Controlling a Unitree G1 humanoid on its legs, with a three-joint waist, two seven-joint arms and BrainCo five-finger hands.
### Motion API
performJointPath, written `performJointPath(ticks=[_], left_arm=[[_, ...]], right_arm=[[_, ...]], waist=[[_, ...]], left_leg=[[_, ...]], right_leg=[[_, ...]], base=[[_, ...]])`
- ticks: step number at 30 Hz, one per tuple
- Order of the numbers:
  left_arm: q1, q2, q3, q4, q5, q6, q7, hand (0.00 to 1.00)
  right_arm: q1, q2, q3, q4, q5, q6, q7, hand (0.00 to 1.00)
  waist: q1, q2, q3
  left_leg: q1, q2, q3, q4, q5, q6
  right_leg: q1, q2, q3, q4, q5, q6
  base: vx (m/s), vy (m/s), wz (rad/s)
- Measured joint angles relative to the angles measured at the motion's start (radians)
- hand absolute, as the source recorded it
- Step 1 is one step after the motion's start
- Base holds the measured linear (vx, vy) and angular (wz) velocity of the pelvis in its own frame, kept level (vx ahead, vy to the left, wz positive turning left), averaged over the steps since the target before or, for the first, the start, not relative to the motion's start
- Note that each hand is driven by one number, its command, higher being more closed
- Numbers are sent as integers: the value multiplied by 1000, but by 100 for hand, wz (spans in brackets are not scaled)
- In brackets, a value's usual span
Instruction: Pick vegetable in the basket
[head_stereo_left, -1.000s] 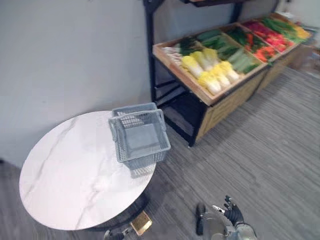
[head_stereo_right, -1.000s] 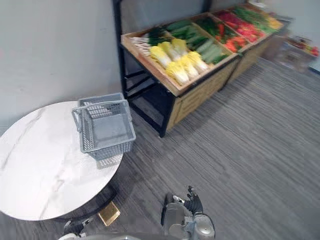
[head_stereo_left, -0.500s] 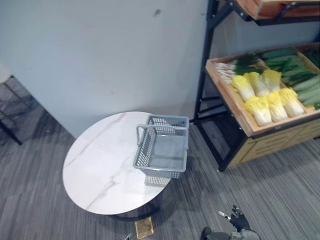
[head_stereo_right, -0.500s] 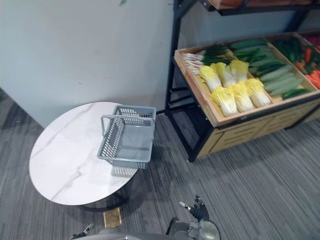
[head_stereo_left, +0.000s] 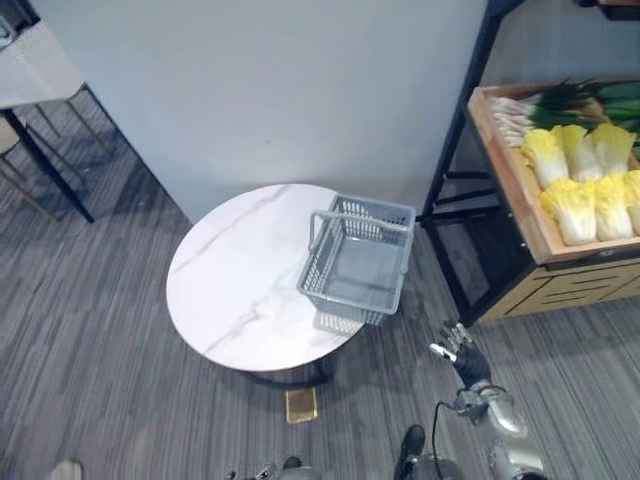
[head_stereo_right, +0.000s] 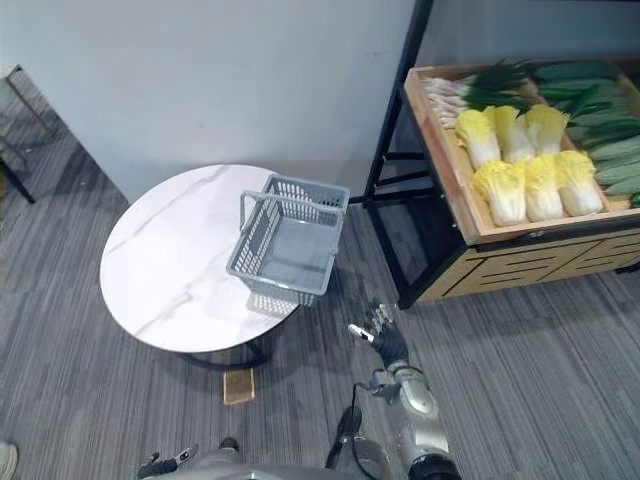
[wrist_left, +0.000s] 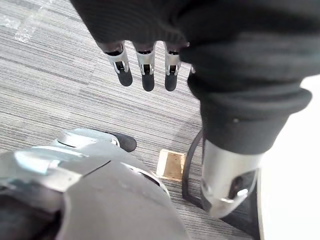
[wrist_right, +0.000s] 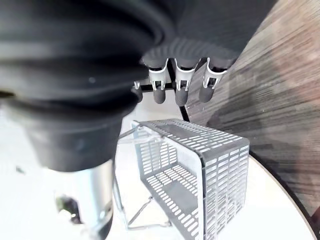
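Observation:
The basket's handle meets the basket's rim (head_stereo_left: 311, 246) on opposite sides. The grey basket (head_stereo_left: 362, 264) will therefore hang under the handle with its opening facing up when I lift.
An empty grey plastic basket (head_stereo_left: 355, 265) with its handle up stands on the right part of a round white marble table (head_stereo_left: 235, 285). The vegetables lie in a wooden shelf tray (head_stereo_right: 452, 170) to the right: yellow-white cabbages (head_stereo_right: 522, 165), green cucumbers (head_stereo_right: 600, 95) and scallions behind them. My right hand (head_stereo_left: 462, 352) hangs low over the floor, right of the table and below the basket's near corner, open and holding nothing. The right wrist view shows its straight fingers (wrist_right: 181, 84) with the basket (wrist_right: 200, 170) past them. My left hand (wrist_left: 147, 70) hangs open over the carpet.
The shelf's black metal frame (head_stereo_left: 452, 175) stands between table and tray. A small flat brass-coloured plate is set in the floor under the table's near edge. Another table on thin dark legs (head_stereo_left: 35, 85) is at the far left. Grey carpet lies all around.
The camera has swung, so table and basket now sit mid-picture and the shelf at the right edge. My right hand has come up higher, nearer the basket. The basket stays put on the table.

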Motion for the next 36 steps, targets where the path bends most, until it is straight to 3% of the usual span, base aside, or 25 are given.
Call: performJointPath(ticks=[1, 4, 6, 7, 8, 10, 11, 13, 18, 27, 31, 36], left_arm=[[-7, 2, -15, -1, 25, 2, -2, 0], [-25, 45, -20, -3, 49, 13, -8, 0], [-28, 62, -16, -8, 64, 16, -9, 0], [-29, 65, -12, -22, 63, 21, -9, 0], [-32, 65, -10, -26, 63, 22, -9, 0], [-41, 97, -3, -39, 50, 29, -9, 0], [-54, 109, 14, -40, 49, 38, -7, 0], [-62, 108, 26, -40, 48, 43, -7, 0], [-69, 95, 48, -61, 49, 59, -8, 0], [-80, 93, 69, -85, 52, 65, -6, 0], [-86, 95, 75, -110, 52, 64, -6, 0], [-87, 96, 72, -110, 52, 64, -4, 0]], right_arm=[[-28, -22, -5, -43, -52, -7, -37, 0], [-68, -57, -8, -158, -240, -42, -138, 0], [-112, -90, -7, -246, -324, -68, -165, 0], [-174, -123, -4, -287, -371, -73, -174, 0], [-212, -140, -2, -299, -392, -78, -181, 0], [-302, -178, 18, -312, -430, -78, -192, 0], [-392, -218, 64, -309, -457, -67, -194, 0], [-472, -257, 110, -307, -491, -58, -197, 0], [-661, -316, 215, -211, -509, 30, -229, 0], [-937, -345, 386, 3, -587, 189, -233, 0], [-1014, -356, 408, 55, -585, 250, -238, 0], [-1081, -357, 422, 119, -584, 290, -280, 0]], waist=[[-3, 9, 24], [7, -51, 72], [6, -71, 79], [9, -53, 84], [7, -49, 88], [9, -71, 93], [27, -85, 110], [35, -82, 128], [92, -91, 163], [165, -86, 255], [179, -85, 285], [190, -79, 291]], left_leg=[[-1, 6, 15, 2, -56, -1], [-6, -39, 38, 46, -91, 21], [-25, -57, 46, 68, -100, 32], [-53, -43, 62, 62, -94, 44], [-68, -36, 69, 61, -89, 50], [-102, -47, 64, 68, -84, 41], [-124, -38, 60, 88, -80, 40], [-151, -29, 48, 100, -71, 34], [-213, -2, 4, 129, -61, 31], [-286, -5, -58, 210, -85, 34], [-322, -7, -79, 238, -87, 36], [-354, -8, -96, 256, -87, 36]], right_leg=[[-19, -2, 0, 34, 0, 1], [-31, -44, 56, 53, 18, 41], [-34, -42, 99, 0, 29, 60], [-51, -33, 122, -28, 15, 84], [-71, -26, 135, -6, 15, 81], [-77, -28, 170, 46, 17, 77], [-67, -16, 173, 5, 33, 55], [-80, -6, 163, -5, 43, 46], [-78, 31, 121, -57, 75, 21], [-56, 38, 88, -112, 108, 27], [-60, 38, 72, -122, 118, 27], [-64, 42, 64, -154, 133, 29]], base=[[-165, 132, 2], [-209, 126, -13], [-165, 105, -31], [-126, 85, -38], [-104, 102, -27], [-45, 58, -1], [-8, -32, 3], [-3, -53, 11], [53, -30, 18], [-11, 26, 15], [-50, 17, 13], [-19, 9, 4]])
